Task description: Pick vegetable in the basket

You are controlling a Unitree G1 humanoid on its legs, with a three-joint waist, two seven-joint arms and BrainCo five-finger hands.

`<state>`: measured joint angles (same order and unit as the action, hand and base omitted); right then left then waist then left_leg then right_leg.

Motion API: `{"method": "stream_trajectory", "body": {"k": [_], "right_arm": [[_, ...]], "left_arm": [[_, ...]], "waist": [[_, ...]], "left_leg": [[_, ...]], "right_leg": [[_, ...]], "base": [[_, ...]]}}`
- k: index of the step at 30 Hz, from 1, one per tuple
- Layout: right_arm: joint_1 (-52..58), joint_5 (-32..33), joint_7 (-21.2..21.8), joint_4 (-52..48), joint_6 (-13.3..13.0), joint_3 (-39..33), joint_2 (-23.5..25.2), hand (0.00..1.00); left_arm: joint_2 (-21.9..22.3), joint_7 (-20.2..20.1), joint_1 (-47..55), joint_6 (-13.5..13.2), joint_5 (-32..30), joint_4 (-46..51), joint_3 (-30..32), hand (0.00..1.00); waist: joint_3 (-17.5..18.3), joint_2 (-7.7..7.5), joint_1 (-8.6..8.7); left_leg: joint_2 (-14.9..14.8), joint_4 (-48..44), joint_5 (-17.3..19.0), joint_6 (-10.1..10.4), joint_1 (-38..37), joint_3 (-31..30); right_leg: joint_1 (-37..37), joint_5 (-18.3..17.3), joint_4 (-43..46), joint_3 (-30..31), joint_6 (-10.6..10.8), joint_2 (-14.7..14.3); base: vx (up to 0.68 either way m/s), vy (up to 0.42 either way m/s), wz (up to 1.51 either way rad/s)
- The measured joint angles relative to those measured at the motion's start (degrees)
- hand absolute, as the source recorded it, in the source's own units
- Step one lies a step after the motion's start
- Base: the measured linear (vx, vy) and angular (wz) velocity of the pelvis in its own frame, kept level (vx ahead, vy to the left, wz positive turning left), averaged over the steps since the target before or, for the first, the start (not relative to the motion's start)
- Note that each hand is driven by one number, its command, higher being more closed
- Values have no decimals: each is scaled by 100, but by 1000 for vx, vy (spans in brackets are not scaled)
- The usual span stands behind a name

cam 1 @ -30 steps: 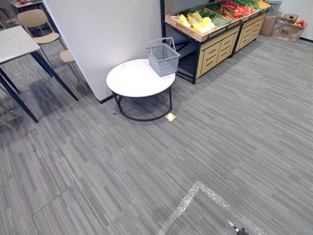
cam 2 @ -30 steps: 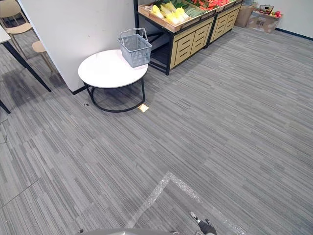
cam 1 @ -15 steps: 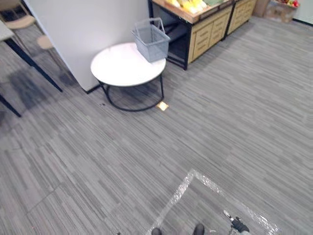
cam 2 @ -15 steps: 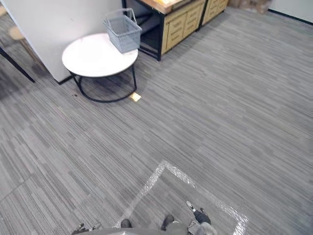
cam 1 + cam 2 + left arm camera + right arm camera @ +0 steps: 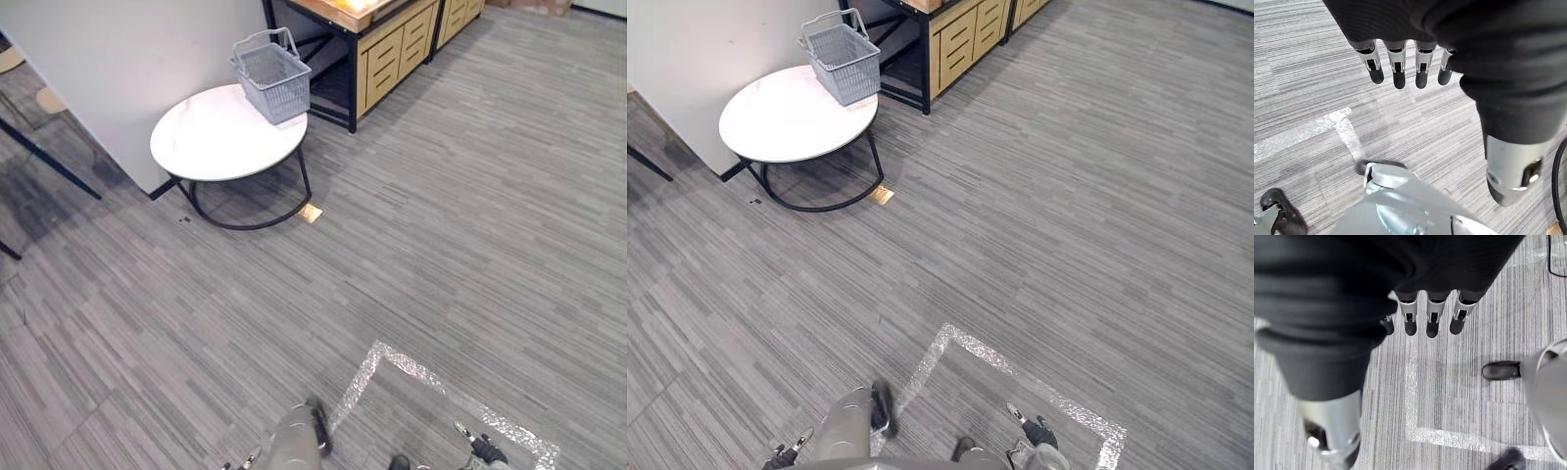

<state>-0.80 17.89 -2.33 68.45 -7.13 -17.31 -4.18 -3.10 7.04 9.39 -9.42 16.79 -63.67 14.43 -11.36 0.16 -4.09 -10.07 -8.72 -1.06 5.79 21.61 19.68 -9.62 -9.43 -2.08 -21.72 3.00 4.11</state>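
Observation:
The grey basket's handle (image 5: 265, 35) curves up from the basket's rim (image 5: 274, 84), so I expect the basket to hang under it with its open side up when I lift and carry it.
A grey plastic basket (image 5: 272, 70) with its handles up stands on the far edge of a round white table (image 5: 211, 142). It looks empty. Behind it is a wooden produce stand (image 5: 387, 44) with drawers; its top is cut off by the picture's edge, so hardly any vegetables show. My left hand (image 5: 1399, 73) hangs low at my side over the carpet, fingers straight, holding nothing. My right hand (image 5: 1432, 319) hangs the same way above a strip of silver floor tape, open and empty. Both hands are far from the basket, low in the right eye view: left hand (image 5: 784, 452), right hand (image 5: 1035, 432).
A white wall (image 5: 127, 49) rises just behind the table. Silver tape (image 5: 392, 357) marks a corner on the grey carpet near me. A small tan tag (image 5: 311, 212) lies by the table's black frame. A dark table leg (image 5: 49, 162) shows at the left.
The whole picture has shifted: the camera has tipped down, and the vegetables on the stand have slid off the top edge. Both hands still hang low.

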Motion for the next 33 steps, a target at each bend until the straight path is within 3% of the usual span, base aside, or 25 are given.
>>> {"method": "stream_trajectory", "body": {"k": [2,3,4,5,7,8,10,12,13,14,15,16,18,20,21,22,23,25,27,28,29,30,31,32,33], "right_arm": [[9,-20,15,-14,-54,88,27,0],[-7,-45,28,-5,-72,207,98,0],[-51,-56,39,1,-71,244,147,0],[-187,-99,48,-18,-89,325,264,0],[-242,-126,51,-56,-115,452,337,0],[-242,-143,50,-55,-115,451,340,0],[-234,-157,50,-53,-131,448,337,0],[-187,-160,51,-51,-127,466,341,0],[-136,-166,58,-38,-115,509,336,0],[-116,-170,78,20,-100,544,335,0],[-74,-170,105,4,-84,547,298,0],[-63,-169,102,0,-93,545,281,0],[-14,-167,94,-59,-142,543,262,0],[-17,-167,121,-59,-169,543,267,0],[-45,-175,154,-59,-169,525,265,0],[-44,-180,160,-59,-168,521,266,0],[-46,-223,169,-97,-164,409,254,0],[-38,-225,139,-189,-180,182,247,0],[39,-233,154,-314,-181,90,211,0],[92,-257,164,-339,-173,97,216,0],[164,-354,160,-346,-179,95,202,0],[159,-358,143,-350,-183,48,167,0],[118,-424,172,-311,-109,16,-5,0],[108,-445,179,-278,-86,23,-45,0],[104,-452,208,-213,-63,29,-101,0]], "left_arm": [[48,-3,-3,-2,0,10,15,0],[48,-22,0,-2,1,19,62,0],[-8,-34,-2,-6,1,35,59,0],[-129,-56,-53,-46,-1,91,50,0],[-233,-69,-185,-43,-4,86,58,0],[-259,-66,-214,-41,-4,84,67,0],[-294,-58,-237,-21,-7,107,64,0],[-366,-58,-222,7,-10,143,23,0],[-389,-58,-221,11,-7,212,-90,0],[-432,-60,-247,9,-4,275,-140,0],[-471,-56,-252,1,-4,339,-173,0],[-473,-53,-252,2,-3,334,-172,0],[-451,-43,-254,1,6,338,-172,0],[-400,-41,-319,0,61,342,-165,0],[-337,-64,-382,0,66,384,-157,0],[-320,-67,-393,0,67,385,-152,0],[-231,-73,-464,3,67,363,-94,0],[-107,-71,-481,3,63,307,-41,0],[-80,-69,-450,2,94,208,65,0],[-90,-71,-428,3,94,206,67,0],[-90,-76,-409,11,86,152,87,0],[-18,-84,-422,10,83,76,107,0],[220,-127,-420,12,75,-26,118,0],[299,-122,-415,10,82,-17,179,0],[309,-128,-435,12,63,-4,187,0]], "waist": [[10,84,-122],[53,16,-161],[57,-112,-161],[71,-346,-95],[105,-581,-92],[143,-630,-97],[150,-642,-96],[179,-683,-92],[157,-650,-60],[144,-631,-24],[131,-613,52],[126,-603,93],[117,-579,158],[117,-573,225],[113,-541,225],[119,-528,223],[95,-453,221],[54,-375,200],[25,-314,211],[42,-331,220],[112,-273,225],[197,-153,217],[357,136,199],[388,193,188],[407,273,200]], "left_leg": [[-61,581,-192,-3,126,-13],[-37,338,-816,-342,114,-3],[29,218,-892,-467,142,40],[194,40,-675,-738,202,86],[348,-234,-426,-978,213,188],[369,-392,-255,-1041,202,215],[369,-561,158,-1044,-83,236],[377,-585,512,-1032,-396,269],[373,-599,724,-1022,-580,213],[380,-597,833,-1017,-739,130],[426,-413,929,-989,-1165,10],[446,-296,949,-976,-1368,-4],[490,13,1006,-931,-1921,-41],[523,178,1094,-856,-2211,-184],[506,234,1142,-785,-2293,-320],[500,250,1154,-766,-2292,-357],[442,248,1226,-655,-2311,-513],[362,250,1405,-458,-2477,-661],[132,257,1776,-107,-2959,-813],[66,249,1916,-39,-3071,-866],[-117,237,2160,89,-3285,-978],[-276,186,2164,163,-3333,-1009],[-628,-215,1948,301,-3179,-1093],[-725,-558,1810,334,-3028,-1117],[-899,-1433,1398,250,-2625,-1175]], "right_leg": [[-216,-170,-23,150,264,-26],[-452,-291,-69,296,429,108],[-465,-287,-61,334,427,190],[-400,-162,44,343,430,390],[-371,166,165,413,469,602],[-362,368,279,481,513,670],[-84,750,1342,544,819,858],[687,1323,3166,633,1010,1207],[1219,1817,4334,665,1137,1435],[1612,1753,5172,616,1040,1522],[2019,1488,5947,436,652,1585],[2122,1304,6060,305,611,1587],[2353,669,5795,-269,420,1591],[2484,386,4405,-1022,204,1519],[2627,507,2857,-1196,279,1297],[2645,562,2501,-1210,292,1247],[2685,887,1275,-1200,304,1102],[2844,1227,390,-945,425,1125],[2838,1219,573,-695,419,1171],[2781,1172,698,-631,382,1163],[2776,1500,1115,-481,268,1116],[2840,1488,1431,-476,249,1022],[2937,1114,1918,-526,33,828],[2909,1026,1984,-574,-7,774],[2721,874,2022,-719,-53,680]], "base": [[549,245,-50],[532,254,-42],[604,282,-25],[351,161,2],[440,199,10],[533,231,0],[414,210,-10],[328,195,-8],[376,179,8],[560,211,25],[497,154,32],[427,107,31],[368,14,26],[451,-81,46],[400,-121,48],[440,-150,59],[369,-140,44],[382,-181,46],[626,-410,43],[670,-533,53],[465,-381,46],[749,-559,38],[636,-447,12],[783,-541,9],[525,-342,17]]}}
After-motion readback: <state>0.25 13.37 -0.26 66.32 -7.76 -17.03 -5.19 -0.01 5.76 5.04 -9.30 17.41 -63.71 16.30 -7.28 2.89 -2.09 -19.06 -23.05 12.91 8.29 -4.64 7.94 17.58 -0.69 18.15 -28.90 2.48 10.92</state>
